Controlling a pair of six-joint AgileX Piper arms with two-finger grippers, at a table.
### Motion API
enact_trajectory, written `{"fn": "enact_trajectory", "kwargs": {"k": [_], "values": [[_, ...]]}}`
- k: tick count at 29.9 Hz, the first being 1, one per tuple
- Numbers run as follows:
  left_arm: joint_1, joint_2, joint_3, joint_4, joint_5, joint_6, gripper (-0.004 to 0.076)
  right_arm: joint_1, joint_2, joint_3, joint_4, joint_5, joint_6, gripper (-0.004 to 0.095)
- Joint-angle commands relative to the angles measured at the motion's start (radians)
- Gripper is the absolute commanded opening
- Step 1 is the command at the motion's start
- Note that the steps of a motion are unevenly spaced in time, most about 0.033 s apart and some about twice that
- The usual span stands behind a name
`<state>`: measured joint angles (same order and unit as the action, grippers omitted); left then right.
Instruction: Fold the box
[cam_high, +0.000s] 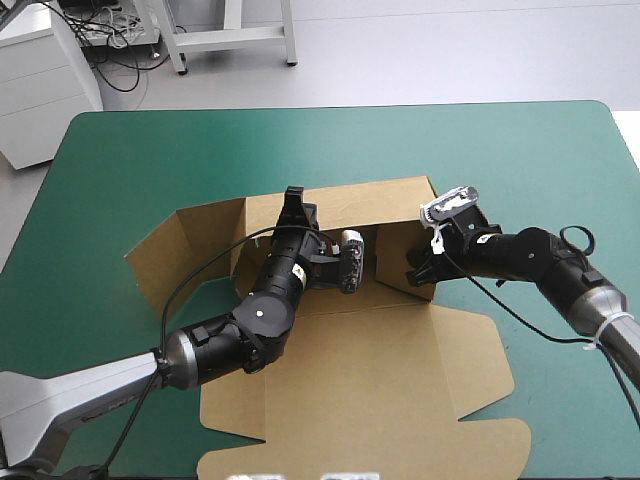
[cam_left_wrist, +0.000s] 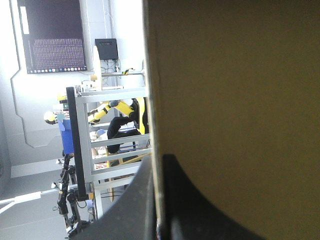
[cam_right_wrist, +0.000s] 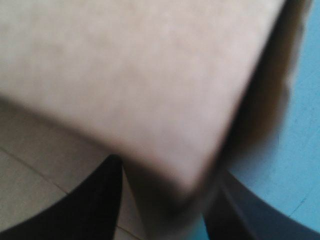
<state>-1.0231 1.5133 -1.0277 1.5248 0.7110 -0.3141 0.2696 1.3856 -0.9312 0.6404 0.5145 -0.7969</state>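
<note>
My gripper will tip the box back, opening upward, when I turn its side flap (cam_high: 403, 255), because the brown box's back side (cam_high: 375, 203) hangs over the box's hollow.
The brown box (cam_high: 380, 350) lies mid-table, its broad lid panel flat toward the near edge. Its back wall (cam_high: 370, 200) and a right side wall stand raised. My left gripper (cam_high: 295, 200) sits on the back wall's top edge. In the left wrist view that gripper (cam_left_wrist: 159, 200) is shut on the board's thin edge, and the box wall (cam_left_wrist: 235, 100) fills the side beyond it. My right gripper (cam_high: 418, 272) is at the raised right side wall. In the right wrist view its fingers (cam_right_wrist: 85, 210) stand apart, with a blurred corner of the box (cam_right_wrist: 125, 75) between them.
The teal-green table (cam_high: 150, 150) shows bare cover beyond the box and along the right side (cam_right_wrist: 300, 150). A side flap (cam_high: 170, 255) of the box lies spread out to the left of the back wall.
</note>
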Motion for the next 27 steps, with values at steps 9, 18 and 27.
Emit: {"fn": "enact_trajectory", "kwargs": {"k": [9, 18, 27], "values": [[-0.009, -0.036, -0.02, 0.031, -0.027, -0.001, -0.0032, 0.009, -0.032, -0.024, 0.037, -0.018, 0.005, -0.0008], [-0.007, -0.036, -0.02, 0.031, -0.023, -0.001, 0.0105, 0.009, -0.032, -0.024, 0.037, -0.051, 0.005, -0.0008], [-0.007, -0.036, -0.02, 0.072, -0.031, -0.008, 0.052, 0.009, -0.032, -0.024, 0.037, -0.135, 0.051, -0.0008]]}}
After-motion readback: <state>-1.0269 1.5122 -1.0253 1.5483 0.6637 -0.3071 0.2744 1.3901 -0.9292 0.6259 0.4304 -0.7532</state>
